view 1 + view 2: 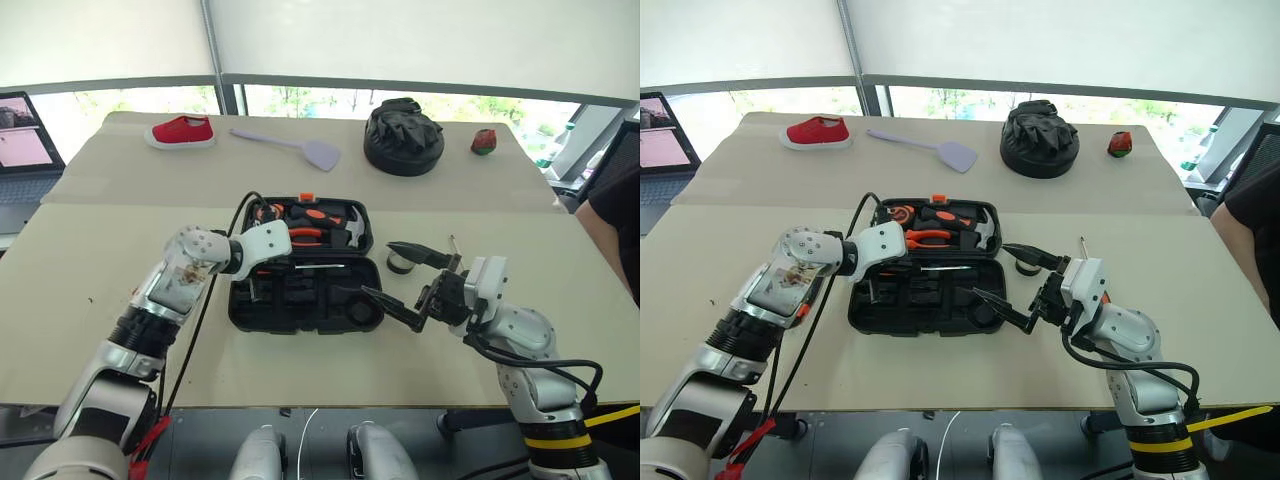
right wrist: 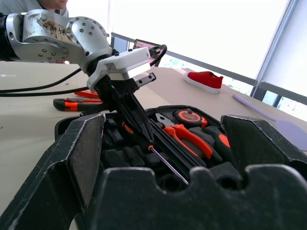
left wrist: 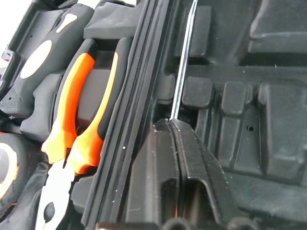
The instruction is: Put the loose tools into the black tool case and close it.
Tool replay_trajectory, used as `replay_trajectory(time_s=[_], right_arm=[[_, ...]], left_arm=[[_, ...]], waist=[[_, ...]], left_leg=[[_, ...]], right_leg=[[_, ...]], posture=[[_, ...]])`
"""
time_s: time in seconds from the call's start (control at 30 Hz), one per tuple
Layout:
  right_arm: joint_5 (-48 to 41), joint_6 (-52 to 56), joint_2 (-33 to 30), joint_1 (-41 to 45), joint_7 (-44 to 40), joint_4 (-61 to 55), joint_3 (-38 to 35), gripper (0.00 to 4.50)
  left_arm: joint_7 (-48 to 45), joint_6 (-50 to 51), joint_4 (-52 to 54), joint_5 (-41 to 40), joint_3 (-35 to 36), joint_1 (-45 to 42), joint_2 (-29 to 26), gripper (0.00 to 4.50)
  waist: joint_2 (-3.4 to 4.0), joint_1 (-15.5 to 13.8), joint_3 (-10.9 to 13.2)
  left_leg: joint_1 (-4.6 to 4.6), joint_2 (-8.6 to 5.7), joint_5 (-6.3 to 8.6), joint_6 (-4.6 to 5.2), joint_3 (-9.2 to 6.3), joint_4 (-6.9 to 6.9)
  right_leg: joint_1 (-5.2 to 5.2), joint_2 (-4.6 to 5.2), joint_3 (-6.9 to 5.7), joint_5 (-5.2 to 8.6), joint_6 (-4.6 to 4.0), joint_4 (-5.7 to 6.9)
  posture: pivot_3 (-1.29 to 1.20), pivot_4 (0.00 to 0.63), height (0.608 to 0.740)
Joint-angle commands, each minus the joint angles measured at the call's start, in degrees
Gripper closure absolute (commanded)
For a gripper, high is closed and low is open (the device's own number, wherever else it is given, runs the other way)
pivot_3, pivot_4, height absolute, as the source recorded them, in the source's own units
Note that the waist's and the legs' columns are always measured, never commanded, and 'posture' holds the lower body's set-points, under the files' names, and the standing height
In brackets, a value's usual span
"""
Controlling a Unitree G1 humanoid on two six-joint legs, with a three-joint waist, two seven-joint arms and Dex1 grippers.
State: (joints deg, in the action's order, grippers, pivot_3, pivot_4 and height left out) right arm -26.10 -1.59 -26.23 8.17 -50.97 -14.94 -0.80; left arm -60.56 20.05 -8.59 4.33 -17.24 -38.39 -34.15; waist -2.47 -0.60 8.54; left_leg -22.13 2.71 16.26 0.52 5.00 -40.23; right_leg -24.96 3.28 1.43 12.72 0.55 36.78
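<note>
The held screwdriver's thin shaft leaves space next to it, so the other screwdriver will fit in there, head to tail, when I lower it.
The black tool case lies open in the middle of the table, with orange-handled pliers and other tools seated in its far half. My left gripper reaches down into the near half, shut and empty, over a screwdriver whose thin metal shaft sticks out past the fingertips. My right gripper hovers open at the case's right edge, with nothing between its fingers. A small dark tape roll sits on the table just behind it. An orange-and-black utility knife lies on the table left of the case, under my left arm.
At the far side of the table lie a red shoe, a lilac spatula, a round black bundle and a small red object. A laptop stands at the left, and a person's arm shows at the right edge.
</note>
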Motion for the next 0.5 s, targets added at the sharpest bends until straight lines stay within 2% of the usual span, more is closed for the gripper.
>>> replay_trajectory(time_s=[0.03, 0.2, 0.27, 0.4, 0.5], right_arm=[[-1.0, 0.0, 0.2, -0.1, 0.7, -2.7, -0.7, 0.0], [-0.7, -0.2, 0.5, 0.3, 1.2, -2.3, -0.7, 0.0], [-0.6, -0.4, 0.5, 0.5, 1.7, -2.2, -1.0, 0.0], [-1.2, -0.5, -1.6, -0.8, 2.4, -1.2, -5.3, 0.0], [-2.2, 0.0, -3.1, -3.1, 3.5, -0.4, -9.9, 0.0]], left_arm=[[-0.6, 3.0, -0.8, 0.5, -1.7, 2.9, -0.2, 4.37], [1.0, 5.1, -1.2, 0.2, -1.4, 4.6, 1.1, 4.37], [2.3, 4.3, -0.6, -1.1, 0.8, 4.7, 1.7, 4.37], [3.9, -3.5, 1.5, -10.1, 12.0, 4.7, 3.6, 4.37], [0.3, -4.4, 4.4, -16.6, 17.7, 7.2, 1.6, 4.37]], waist=[[0.02, 0.0, 0.0], [0.09, 0.1, -0.1], [0.18, 0.2, -0.2], [0.19, 0.1, -0.2], [0.14, 0.1, -0.1]], left_leg=[[0.03, 0.01, 0.0, 0.0, -0.02, 0.0], [0.8, 0.01, 0.02, 0.02, 0.01, 0.17], [0.96, 0.0, 0.02, 0.02, 0.03, 0.28], [0.9, 0.0, 0.02, 0.02, 0.02, 0.29], [0.63, 0.01, 0.02, 0.02, -0.03, 0.26]], right_leg=[[0.04, -0.01, -0.01, 0.0, 0.0, 0.02], [0.75, -0.01, 0.0, 0.06, 0.05, -0.11], [0.84, 0.0, 0.08, 0.08, 0.07, -0.12], [0.73, 0.0, 0.12, 0.08, 0.06, -0.1], [0.56, 0.02, 0.12, 0.07, 0.07, -0.12]], posture=[[0.0, 0.15, 0.74], [0.0, 0.15, 0.74], [0.0, 0.15, 0.74], [0.0, 0.15, 0.74], [0.0, 0.15, 0.74]])
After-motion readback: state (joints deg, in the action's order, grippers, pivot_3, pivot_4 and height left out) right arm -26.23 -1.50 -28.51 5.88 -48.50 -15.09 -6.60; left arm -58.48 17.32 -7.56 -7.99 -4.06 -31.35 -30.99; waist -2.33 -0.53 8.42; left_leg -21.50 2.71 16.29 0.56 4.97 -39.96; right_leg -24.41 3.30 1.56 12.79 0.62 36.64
